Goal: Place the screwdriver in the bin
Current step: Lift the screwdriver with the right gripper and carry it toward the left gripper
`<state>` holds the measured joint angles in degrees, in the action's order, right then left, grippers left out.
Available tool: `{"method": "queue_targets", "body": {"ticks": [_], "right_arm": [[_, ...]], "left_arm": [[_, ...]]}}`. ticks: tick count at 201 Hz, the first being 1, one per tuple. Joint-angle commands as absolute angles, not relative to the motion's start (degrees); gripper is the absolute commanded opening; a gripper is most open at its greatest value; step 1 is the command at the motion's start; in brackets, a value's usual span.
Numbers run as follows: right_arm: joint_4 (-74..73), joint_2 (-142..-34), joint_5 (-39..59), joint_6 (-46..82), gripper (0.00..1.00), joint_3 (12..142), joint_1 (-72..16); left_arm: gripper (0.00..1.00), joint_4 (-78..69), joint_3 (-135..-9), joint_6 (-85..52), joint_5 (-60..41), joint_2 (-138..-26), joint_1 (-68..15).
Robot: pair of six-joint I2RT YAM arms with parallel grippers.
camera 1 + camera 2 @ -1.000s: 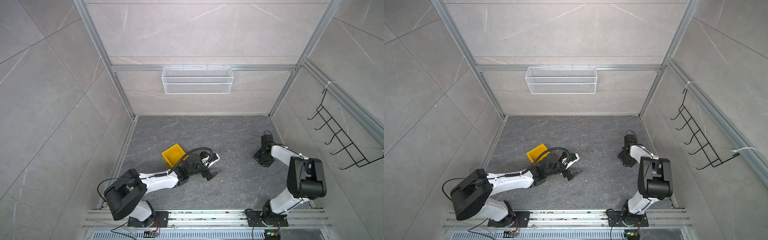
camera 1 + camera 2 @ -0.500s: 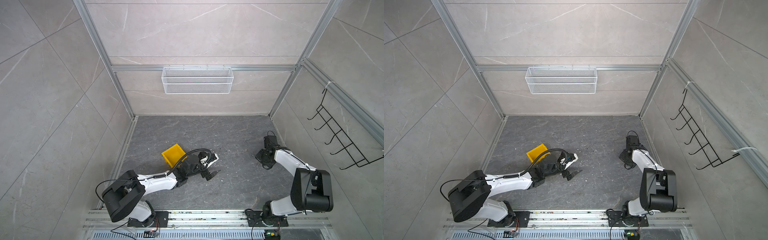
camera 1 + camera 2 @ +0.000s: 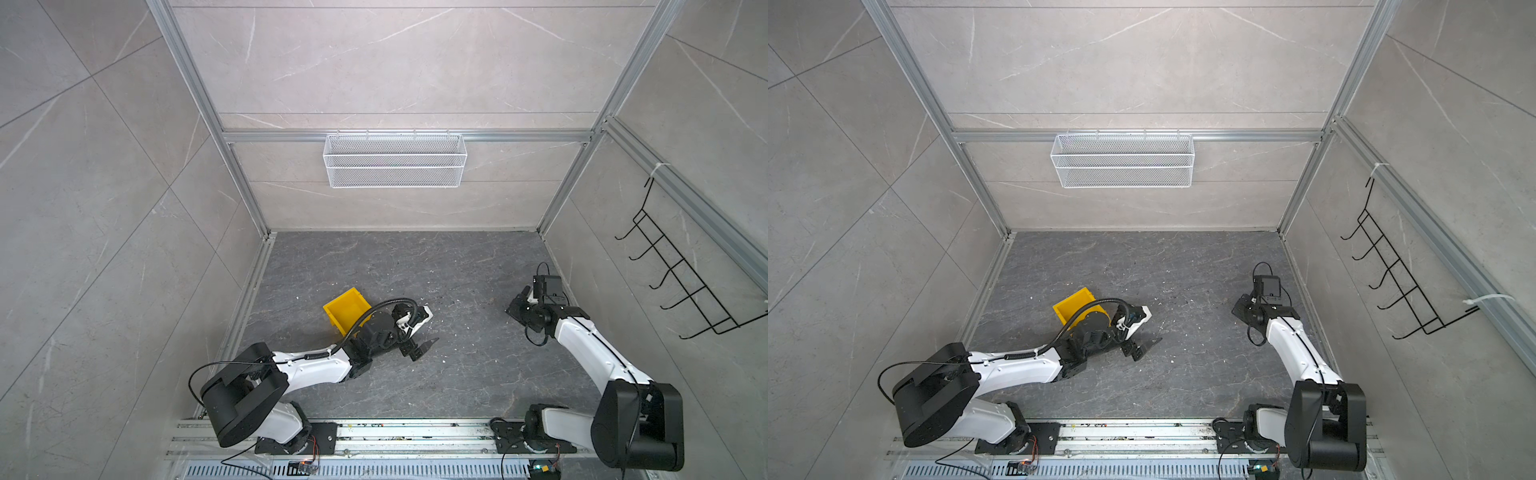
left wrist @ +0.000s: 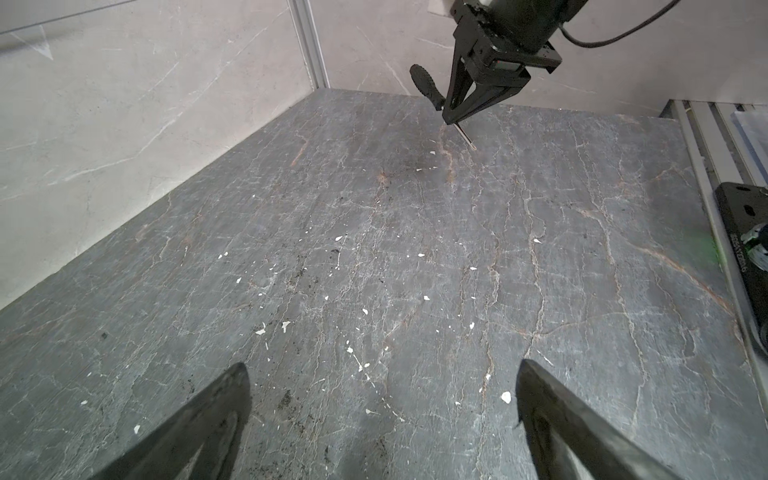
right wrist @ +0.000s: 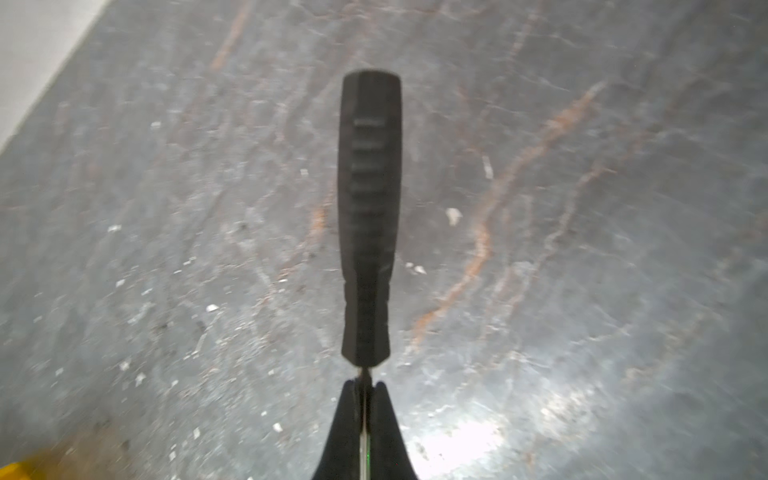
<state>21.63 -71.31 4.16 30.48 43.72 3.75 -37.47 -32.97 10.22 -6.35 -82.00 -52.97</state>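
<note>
My right gripper grips only the screwdriver's shaft (image 4: 465, 137), and the black handle (image 5: 368, 216) sticks out free. My open left gripper should close on the handle only once my right gripper has brought it over.
The screwdriver (image 5: 369, 216) has a black ribbed handle and a thin silver shaft. My right gripper (image 5: 365, 384) is shut on the shaft just behind the handle. In the left wrist view the right gripper (image 4: 453, 118) holds the screwdriver (image 4: 426, 87) tilted, its tip low over the floor. In both top views that gripper (image 3: 515, 309) (image 3: 1239, 309) is at the right of the floor. The yellow bin (image 3: 345, 307) (image 3: 1071, 305) sits left of centre, partly behind my left wrist. My left gripper (image 3: 432, 328) (image 3: 1152, 327) (image 4: 382, 374) is open and empty, just right of the bin.
A white wire basket (image 3: 395, 166) hangs on the back wall and a black hook rack (image 3: 685, 286) on the right wall. The grey stone floor carries small white specks (image 4: 284, 326). A metal rail (image 3: 374, 432) with both arm bases runs along the front.
The right arm's elbow has swung out to the right and down while its gripper stays near the same spot with the screwdriver. The left arm has barely moved.
</note>
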Motion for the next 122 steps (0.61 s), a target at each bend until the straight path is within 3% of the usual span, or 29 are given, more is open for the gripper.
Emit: {"method": "queue_targets", "body": {"ticks": [1,122], "right_arm": [[16.5,-69.3,9.8,27.0,0.0,42.7,2.6],[4.4,-66.6,21.5,14.2,0.0,43.6,-13.6]], "left_arm": [[1.0,-43.2,-32.1,6.3,-6.0,-79.5,-52.0],[1.0,-52.4,-26.6,-19.1,-21.2,-72.8,-35.8]]}}
